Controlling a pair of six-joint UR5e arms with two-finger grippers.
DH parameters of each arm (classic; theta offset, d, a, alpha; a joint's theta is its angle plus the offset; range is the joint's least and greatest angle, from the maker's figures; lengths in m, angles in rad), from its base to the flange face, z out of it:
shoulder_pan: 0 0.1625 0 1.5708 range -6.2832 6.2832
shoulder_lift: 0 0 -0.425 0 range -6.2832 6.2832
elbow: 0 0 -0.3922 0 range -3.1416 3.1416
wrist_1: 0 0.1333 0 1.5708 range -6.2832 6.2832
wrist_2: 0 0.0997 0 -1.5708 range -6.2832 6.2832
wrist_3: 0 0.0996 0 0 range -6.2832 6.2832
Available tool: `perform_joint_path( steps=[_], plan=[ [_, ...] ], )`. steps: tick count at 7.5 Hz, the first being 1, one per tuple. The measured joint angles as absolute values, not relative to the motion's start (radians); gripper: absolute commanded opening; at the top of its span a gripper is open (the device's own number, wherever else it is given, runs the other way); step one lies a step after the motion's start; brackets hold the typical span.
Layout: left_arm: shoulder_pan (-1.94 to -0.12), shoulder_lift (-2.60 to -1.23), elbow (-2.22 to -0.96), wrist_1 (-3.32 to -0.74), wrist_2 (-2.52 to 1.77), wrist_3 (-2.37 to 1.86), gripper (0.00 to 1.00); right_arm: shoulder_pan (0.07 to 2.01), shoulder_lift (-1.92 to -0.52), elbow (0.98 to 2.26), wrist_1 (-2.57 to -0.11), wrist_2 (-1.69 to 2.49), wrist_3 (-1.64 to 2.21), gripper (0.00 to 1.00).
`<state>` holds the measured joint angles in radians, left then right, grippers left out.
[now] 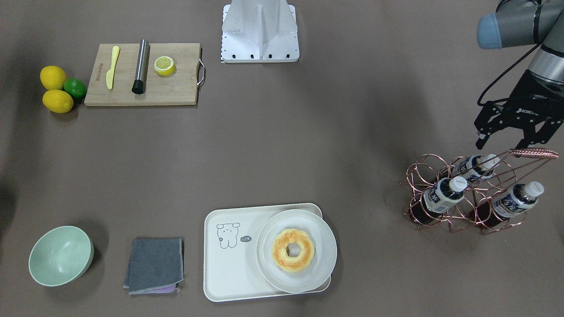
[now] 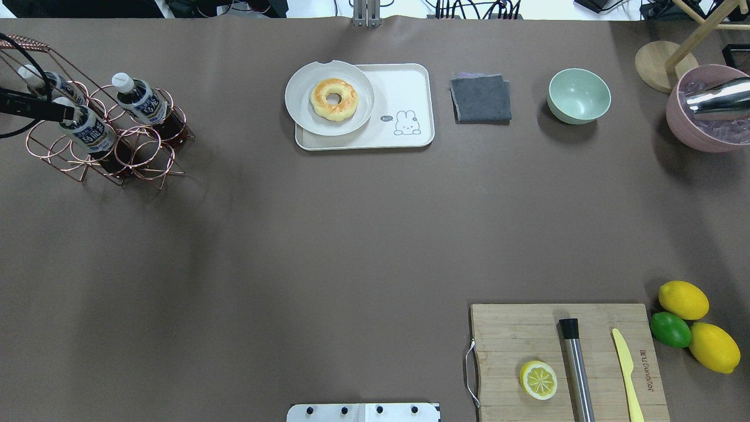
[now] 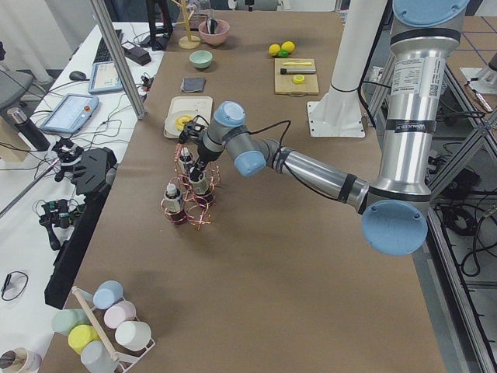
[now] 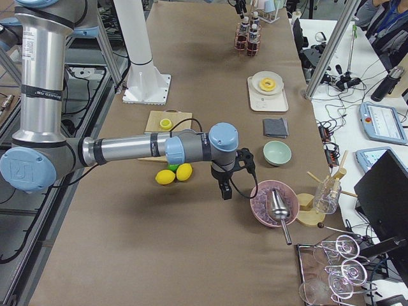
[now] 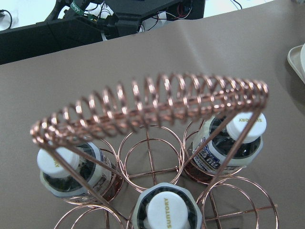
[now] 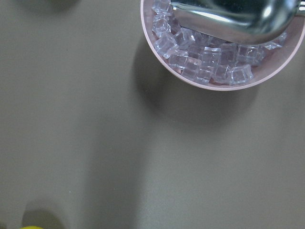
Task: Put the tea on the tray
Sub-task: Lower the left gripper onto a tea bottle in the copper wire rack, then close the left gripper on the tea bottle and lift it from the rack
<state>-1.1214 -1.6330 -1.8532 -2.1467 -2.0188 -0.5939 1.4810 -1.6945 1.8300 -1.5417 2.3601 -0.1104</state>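
The rearmost bottle (image 1: 474,167) is standing in an open-topped wire ring (image 1: 458,168), so it will slide out freely and leave the rack behind when the robot lifts the bottle's white cap.
Three tea bottles (image 1: 443,196) with white caps and blue-and-white labels stand tilted in a copper wire rack (image 1: 416,174) at the table's end; they also show in the overhead view (image 2: 143,102) and the left wrist view (image 5: 245,129). My left gripper (image 1: 504,141) is open and empty, just above the rack's coiled handle (image 5: 152,107) and the rearmost bottle (image 1: 476,167). The cream tray (image 1: 229,264) with a line-drawn animal carries a white plate (image 1: 324,246) with a doughnut (image 1: 293,250) on one half. My right gripper (image 4: 223,188) shows only in the exterior right view; it is wide open.
A wooden cutting board (image 1: 176,90) holds a yellow knife, a metal cylinder and a lemon half. Two lemons and a lime (image 1: 75,87) lie beside it. A green bowl (image 1: 59,255), a grey cloth (image 1: 154,264) and a pink bowl of ice (image 2: 682,126) with a metal scoop are nearby.
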Motion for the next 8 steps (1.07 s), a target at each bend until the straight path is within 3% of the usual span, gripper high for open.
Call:
perform_joint_path(
  steps=[5,6,7,8],
  plan=[
    [-1.097,-1.671,-1.817,-2.144,-2.013,-0.598,0.56,1.471,-1.694,1.828,-1.542,2.350,-0.109,1.00],
    [-1.094,-1.673,-1.810,-2.144,-2.013,-0.596,0.48,1.468,-1.694,1.828,-1.542,2.350,-0.109,1.00],
    [-1.094,-1.673,-1.806,-2.145,-2.013,-0.593,0.29,1.467,-1.693,1.828,-1.542,2.350,-0.109,1.00],
    [-1.094,-1.672,-1.804,-2.146,-2.014,-0.590,0.01,1.467,-1.694,1.828,-1.542,2.351,-0.107,1.00]
  ],
)
